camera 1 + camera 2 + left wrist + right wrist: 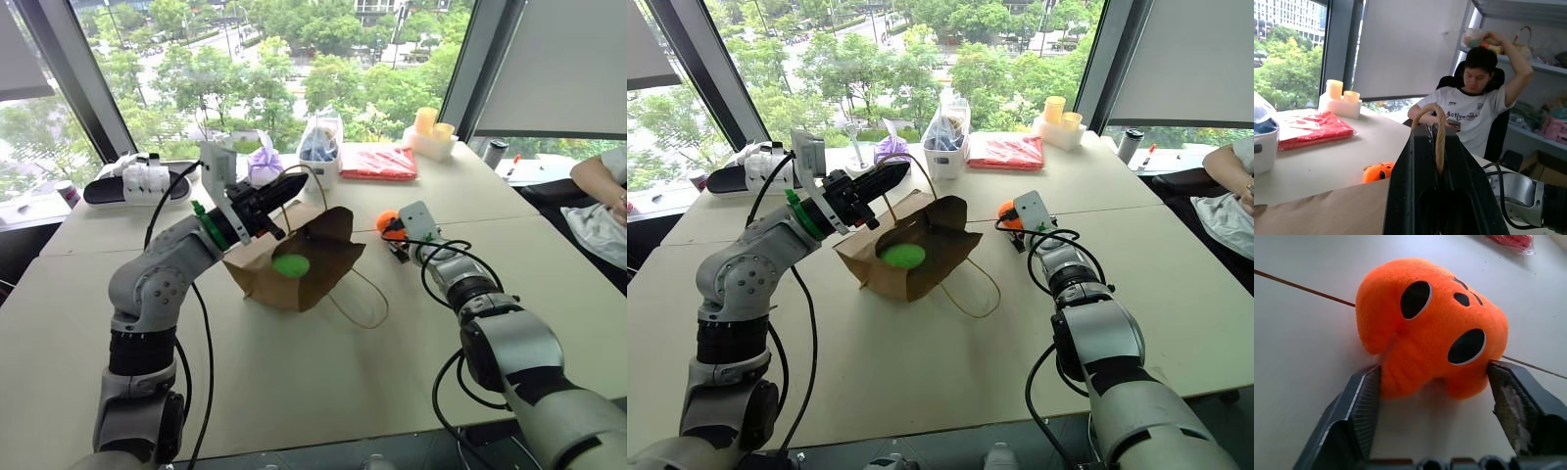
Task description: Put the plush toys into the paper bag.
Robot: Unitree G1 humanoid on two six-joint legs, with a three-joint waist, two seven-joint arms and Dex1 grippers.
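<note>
The orange plush toy is crooked and shallow at my right gripper's fingertips (1474,381). I should open, move back and line up with the toy's face (1441,330) before I close.
The brown paper bag (257,276) lies open on the table's middle, with the green plush toy (291,265) inside it. My left gripper (294,186) is shut on the bag's tan cord handle (1440,132) and holds it up above the bag's mouth. To the right of the bag the orange plush toy (1425,328), with black marks, rests on the table. My right gripper (1435,369) is around it, one finger (1364,396) against each side of the toy.
At the table's far side stand a purple pouch (265,164), a white container (320,147), a clear bag of red items (377,162) and yellow cups (431,129). A black tray (103,191) sits far left. A person (1474,103) sits at the right edge.
</note>
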